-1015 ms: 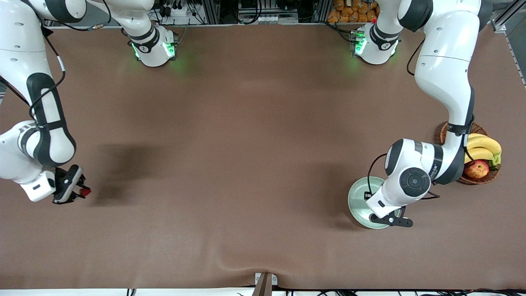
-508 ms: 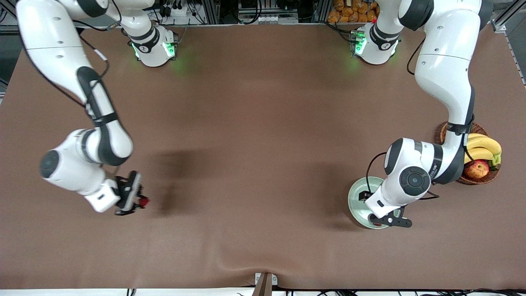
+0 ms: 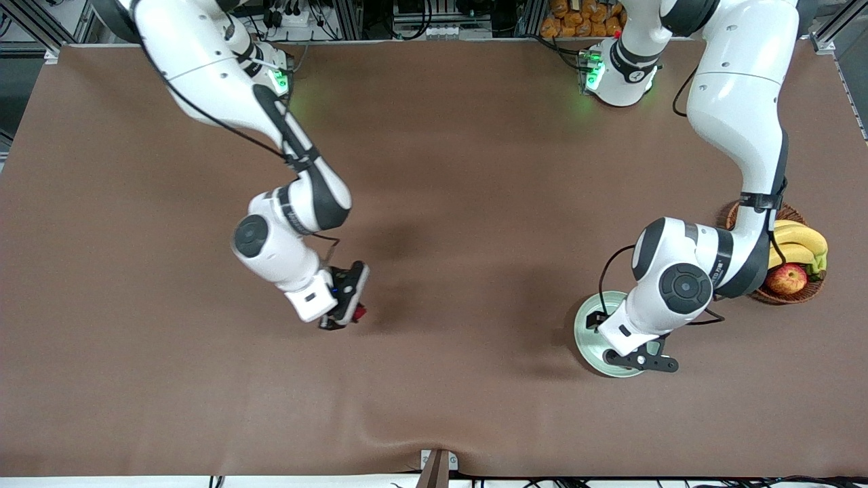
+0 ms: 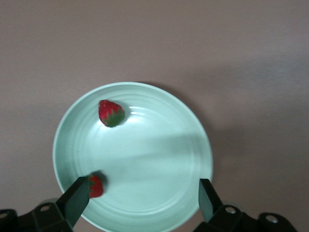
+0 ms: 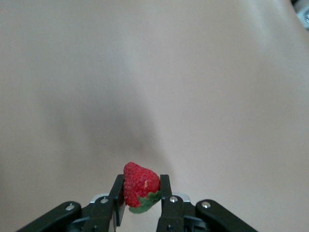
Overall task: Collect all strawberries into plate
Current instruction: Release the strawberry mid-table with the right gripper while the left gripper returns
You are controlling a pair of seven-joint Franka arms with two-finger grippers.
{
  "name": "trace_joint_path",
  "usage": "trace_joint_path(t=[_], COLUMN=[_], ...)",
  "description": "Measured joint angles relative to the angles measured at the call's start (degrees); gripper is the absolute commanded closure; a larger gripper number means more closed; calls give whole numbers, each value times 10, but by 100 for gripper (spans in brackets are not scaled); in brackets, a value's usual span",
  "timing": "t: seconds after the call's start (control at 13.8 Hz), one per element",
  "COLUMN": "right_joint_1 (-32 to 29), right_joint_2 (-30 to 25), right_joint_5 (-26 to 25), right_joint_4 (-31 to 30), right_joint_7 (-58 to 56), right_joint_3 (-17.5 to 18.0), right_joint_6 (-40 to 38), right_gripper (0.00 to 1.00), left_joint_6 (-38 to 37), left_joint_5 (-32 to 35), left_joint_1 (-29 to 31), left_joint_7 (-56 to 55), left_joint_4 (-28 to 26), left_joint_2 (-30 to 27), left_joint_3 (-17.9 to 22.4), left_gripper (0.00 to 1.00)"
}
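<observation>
The strawberry in my right gripper (image 3: pixel 359 313) is a long way from the plate. Next, I put the strawberry down midway (image 3: pixel 424 302) so that my left gripper can carry it over.
The pale green plate (image 3: pixel 587 333) lies near the left arm's end of the table. In the left wrist view the plate (image 4: pixel 159 154) holds two strawberries: one (image 4: pixel 110 112) well inside it, one (image 4: pixel 95 186) close to its rim. My left gripper (image 3: pixel 636 359) hangs right above the plate, and the left gripper (image 4: pixel 143 193) is open with nothing between its fingers. My right gripper (image 3: pixel 351 314) is up over the bare middle of the table, shut on a third strawberry (image 3: pixel 359 312). In the right wrist view this strawberry (image 5: pixel 140 182) sits pinched in the right gripper (image 5: pixel 141 187).
A brown wicker basket (image 3: pixel 780 297) with bananas (image 3: pixel 800 238) and a red-yellow apple (image 3: pixel 786 278) stands beside the plate, toward the left arm's end and partly under the left arm. Brown cloth covers the whole table.
My right arm has swung from its own end of the table toward the middle, carrying the strawberry. The left gripper has opened over the plate and has risen a little.
</observation>
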Motion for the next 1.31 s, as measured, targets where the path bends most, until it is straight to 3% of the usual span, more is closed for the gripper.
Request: trace_joint_path(t=[0.15,0.22,0.29,0.36,0.65,0.94,1.31], right_joint_1=[31,45,58,69,78,40,-30], right_joint_2=[21,31,38,44,50,33,-62], right_joint_5=[0,0,0,0,0,0,1], right_joint_4=[0,0,0,0,1,0,-47], right_joint_7=[41,61,78,93,123,124,125], right_joint_3=[0,0,0,0,-9,-18,-20], right_joint_6=[49,67,77,86,103,101,25], right_gripper=[95,74,23,0,0,0,0], left_joint_6=[-1,-1,-1,-1,-1,-1,15], left_joint_5=[-4,-5,-5,-6,-6,-6,-6], left_joint_1=[0,0,-1,0,-2,-5,-37], left_joint_7=[-14,-23,-30,-39,-93,-136,-175], left_joint_4=[-7,-12,-15,-16,-17,-17,-13], left_joint_2=[-7,-10,-11,-12,-14,-14,-13], left_joint_3=[-14,-21,-27,-34,-72,-99,-116], left_gripper=[0,0,0,0,0,0,0])
